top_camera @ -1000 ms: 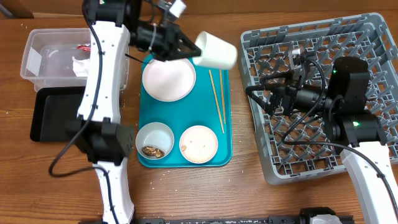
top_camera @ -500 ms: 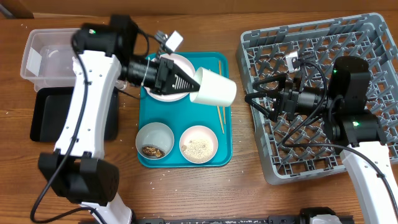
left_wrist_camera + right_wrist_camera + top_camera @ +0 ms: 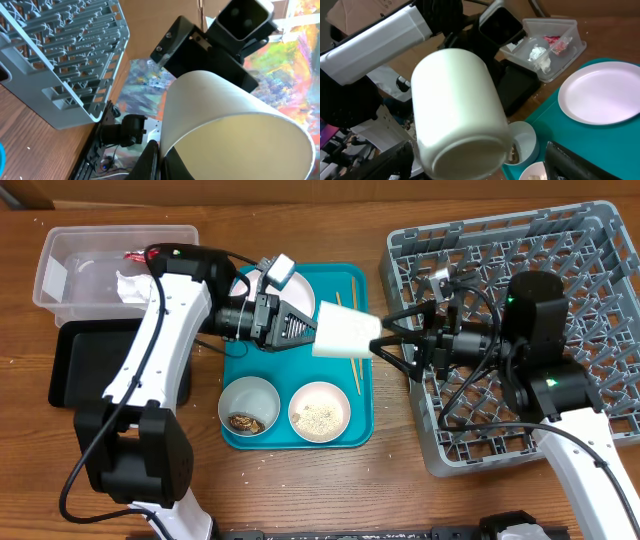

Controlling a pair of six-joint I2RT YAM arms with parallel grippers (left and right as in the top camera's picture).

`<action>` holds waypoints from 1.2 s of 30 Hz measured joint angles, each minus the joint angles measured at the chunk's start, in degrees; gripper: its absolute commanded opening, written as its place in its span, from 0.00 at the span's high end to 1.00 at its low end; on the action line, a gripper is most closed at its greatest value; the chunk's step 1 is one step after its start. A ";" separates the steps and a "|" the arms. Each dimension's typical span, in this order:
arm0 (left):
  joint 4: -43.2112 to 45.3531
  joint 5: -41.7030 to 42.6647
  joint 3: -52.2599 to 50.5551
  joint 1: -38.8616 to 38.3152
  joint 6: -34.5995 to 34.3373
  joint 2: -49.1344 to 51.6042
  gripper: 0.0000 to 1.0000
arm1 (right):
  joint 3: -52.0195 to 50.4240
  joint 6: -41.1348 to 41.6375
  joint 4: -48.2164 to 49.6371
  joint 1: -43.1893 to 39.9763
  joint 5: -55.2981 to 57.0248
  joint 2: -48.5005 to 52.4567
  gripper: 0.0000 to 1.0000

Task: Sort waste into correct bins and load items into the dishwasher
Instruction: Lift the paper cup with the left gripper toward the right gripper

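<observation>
The robot's left gripper is holding the cup's rim [image 3: 319,330], short of the dishwasher rack, so next the right gripper grabs the cup's base [image 3: 373,337] and brings the cup to the rack.
The small white cup [image 3: 345,335] hangs on its side above the teal tray, its base pointing right. My left gripper [image 3: 305,332] is shut on its rim, one finger inside and one outside [image 3: 162,160]. My right gripper [image 3: 385,345] stands open around the cup's base [image 3: 457,110], its fingers clear of the sides. The white plate [image 3: 300,295] and two bowls, one with a brown lump [image 3: 248,405] and one with rice crumbs [image 3: 320,412], rest on the tray. The grey dishwasher rack [image 3: 560,260] is at the right.
A clear tub [image 3: 70,270] at the far left holds the red wrapper [image 3: 135,255] and the white napkin [image 3: 128,285]. The black tray [image 3: 75,365] lies in front of it. Chopsticks [image 3: 355,370] lie on the teal tray [image 3: 345,430].
My left arm has brought the cup closer to me. My right gripper has moved left from above the rack until its fingers flank the cup's base, and they have narrowed a little.
</observation>
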 measured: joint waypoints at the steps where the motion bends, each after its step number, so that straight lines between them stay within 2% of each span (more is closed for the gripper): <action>1: -0.04 0.13 -0.46 -0.26 0.17 0.00 0.96 | 0.00 0.02 0.48 0.35 0.31 0.00 0.15; 8: 0.55 0.66 -1.40 -3.08 1.40 0.00 0.96 | 0.00 1.16 3.13 3.17 1.33 0.17 0.22; 21: 2.54 2.60 -1.42 -0.20 1.49 0.00 0.96 | 0.00 1.57 2.78 3.82 1.81 1.16 0.15; 32: 2.56 3.21 -1.42 -1.20 1.49 0.00 0.96 | 0.00 1.62 3.58 3.82 1.66 1.44 0.18; 36: 2.58 3.17 -1.42 -1.86 1.49 0.00 0.96 | 0.00 1.62 3.85 3.85 1.07 1.44 0.22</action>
